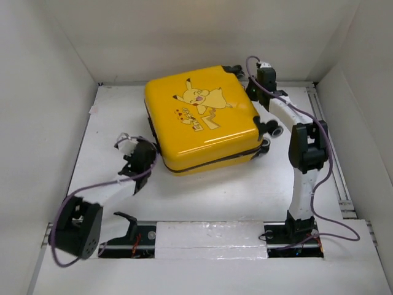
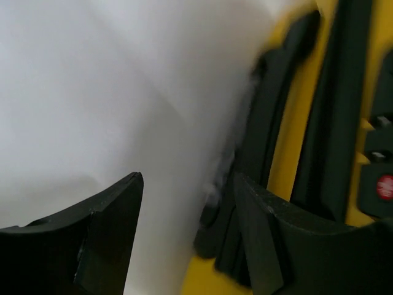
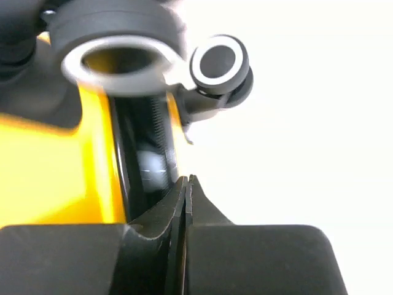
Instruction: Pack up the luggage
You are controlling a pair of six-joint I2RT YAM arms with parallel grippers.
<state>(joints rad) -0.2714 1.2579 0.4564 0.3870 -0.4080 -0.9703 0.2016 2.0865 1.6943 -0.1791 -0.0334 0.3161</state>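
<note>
Next, my left gripper works the luggage's black lock (image 2: 378,175) only after I turn the luggage until the lock faces the near edge (image 1: 206,212), because the lock now faces a side wall.
The luggage (image 1: 202,117), a glossy yellow hard-shell suitcase with a Pikachu print, lies flat and closed in the middle of the white table (image 1: 233,190). My left gripper (image 1: 146,155) is at its left side, open. In the left wrist view the left gripper (image 2: 187,178) shows white table and the edge of a black strip (image 2: 270,123) between its fingers, and grips nothing. My right gripper (image 1: 256,91) is at the suitcase's far right corner. In the right wrist view the right gripper (image 3: 187,179) is shut and empty, beside the black seam (image 3: 144,166) below a wheel (image 3: 218,61).
White walls enclose the table on the left, back and right. A metal rail (image 1: 334,160) runs along the right edge. The arms' mounting bar (image 1: 209,236) crosses the near edge. Black spinner wheels (image 1: 273,129) stick out from the suitcase's right side.
</note>
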